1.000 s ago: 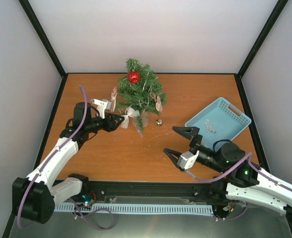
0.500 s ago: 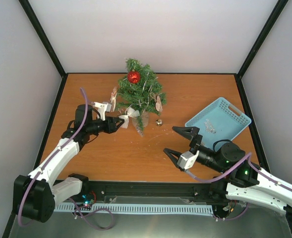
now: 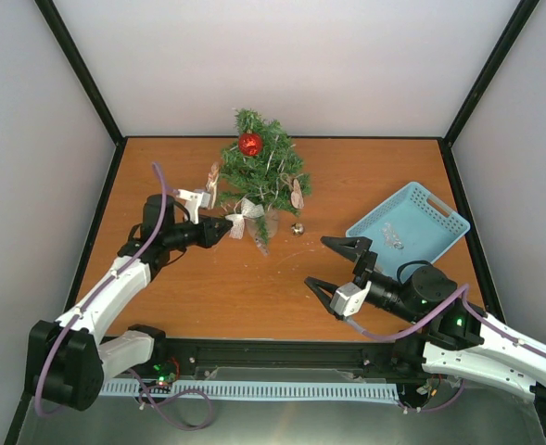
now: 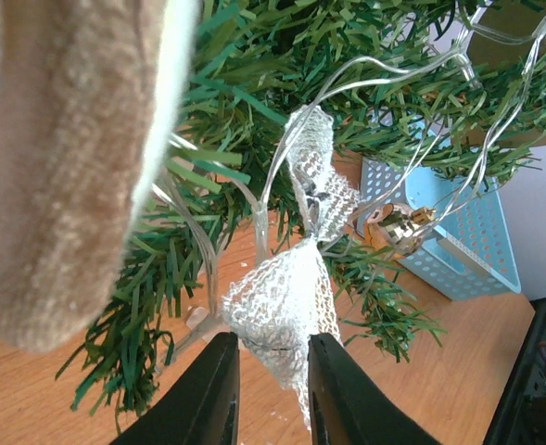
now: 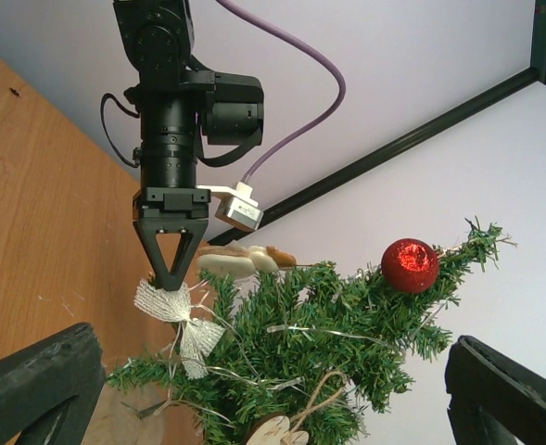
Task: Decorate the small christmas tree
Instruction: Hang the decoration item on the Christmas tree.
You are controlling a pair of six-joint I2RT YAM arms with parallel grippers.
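My left gripper is pinching the silver bow's near loop [image 4: 277, 324] at the loop's outer end, so I should open, go nearer to the bow's knot [image 4: 315, 237] and push inward.
The small christmas tree [image 3: 265, 174] stands at the back middle of the table, with a red ball [image 3: 250, 144] near its top. A silver mesh bow [image 3: 245, 215] hangs on a low branch at its left side. My left gripper [image 3: 226, 227] reaches in from the left, its jaws narrowed on the bow's near loop [image 4: 286, 301], which touches both fingers. In the right wrist view the left gripper [image 5: 169, 281] pinches the bow [image 5: 175, 311] beside the tree [image 5: 333, 338]. My right gripper [image 3: 319, 262] hovers open and empty over the table's front right.
A light blue tray [image 3: 437, 202] sits at the right with a small silvery item [image 3: 393, 239] inside. A little bell [image 3: 298, 228] lies on the table by the tree's base. Beige and wooden ornaments [image 3: 297, 193] and a light string hang on the tree.
My left gripper has slid right toward the tree and its jaws have narrowed onto the bow's loop. The right arm has stayed still and open.
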